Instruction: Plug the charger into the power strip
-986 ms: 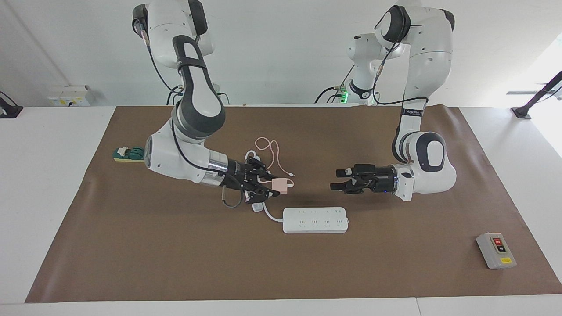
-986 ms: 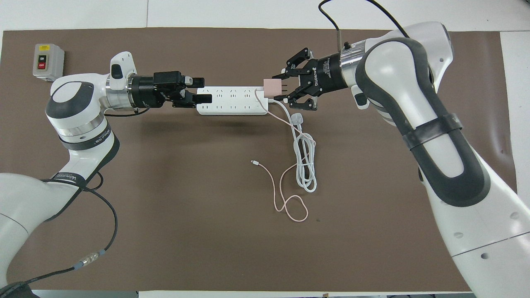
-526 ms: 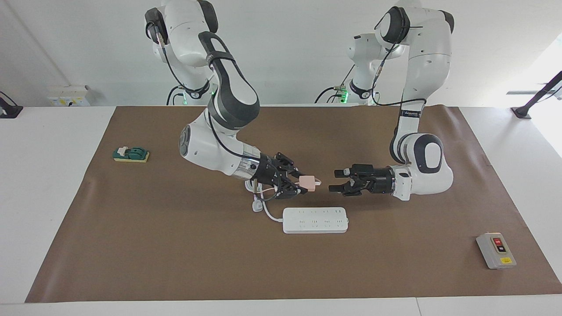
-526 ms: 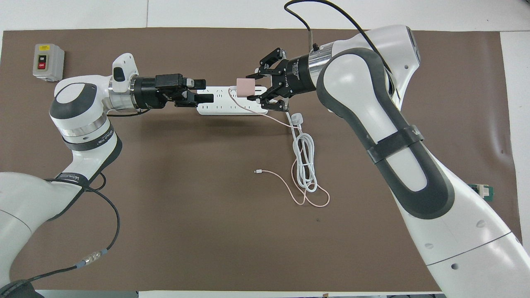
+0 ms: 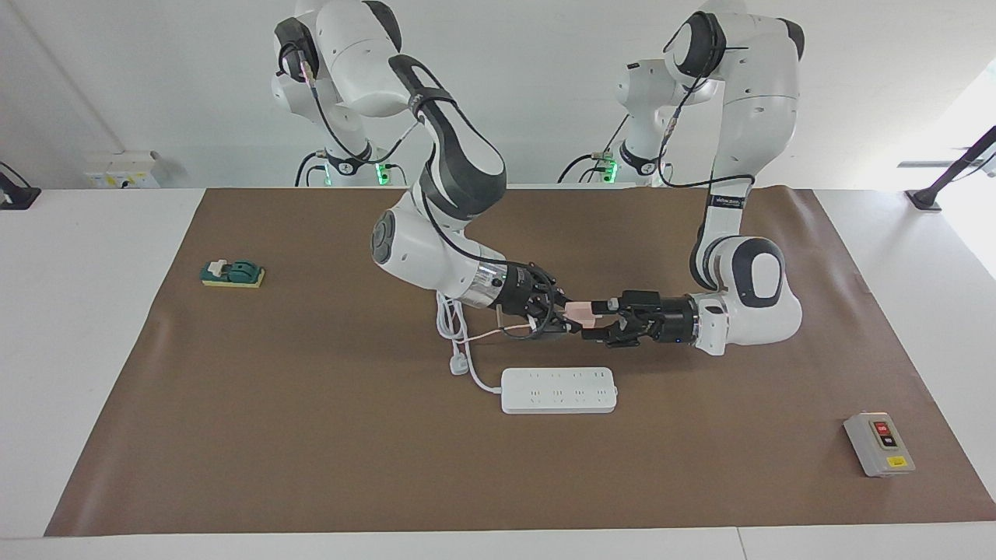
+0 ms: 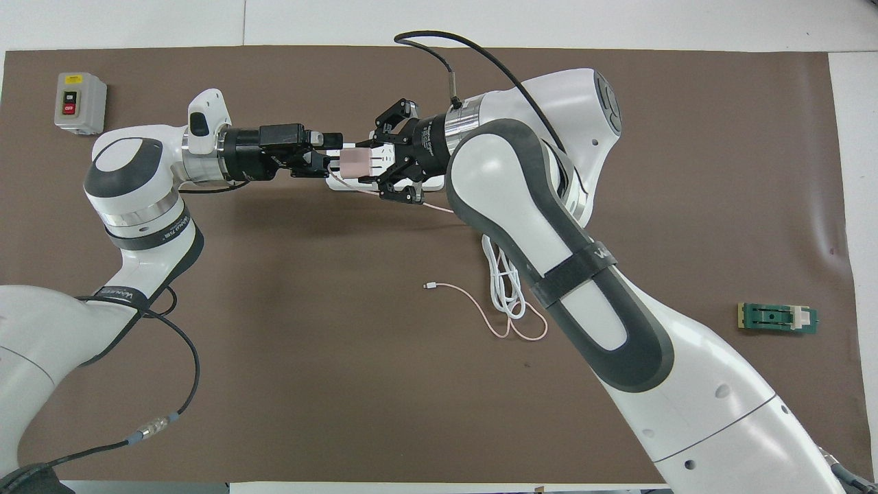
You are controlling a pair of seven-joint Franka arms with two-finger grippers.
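Observation:
My left gripper is to carry the charger. The thin pink cable crosses point(image 6: 514, 316) the coiled white cord, so the coil will be pulled along when I do that.
My right gripper point(image 5: 566, 313) point(image 6: 374, 163) is shut on the pale pink charger point(image 5: 580, 311) point(image 6: 356, 162) and holds it in the air over the brown mat, level and pointing at my left gripper. My left gripper point(image 5: 594, 320) point(image 6: 332, 154) is open, and the charger's free end lies between its fingertips. I cannot see whether they touch it. The white power strip point(image 5: 559, 390) lies flat on the mat, farther from the robots than both grippers. The overhead view hides most of it under the hands. The thin pink cable point(image 5: 492, 334) point(image 6: 480, 312) trails from the charger down to the mat.
The strip's thick white cord point(image 5: 447, 319) point(image 6: 508, 288) lies coiled under the right forearm, with its white plug point(image 5: 459, 364) beside the strip. A grey switch box point(image 5: 879, 443) point(image 6: 80, 103) sits toward the left arm's end, a green block point(image 5: 232, 273) point(image 6: 777, 318) toward the right arm's end.
The right arm has carried the charger toward the left arm's end, up to the left gripper's open fingers, dragging the pink cable along. The left gripper has barely moved.

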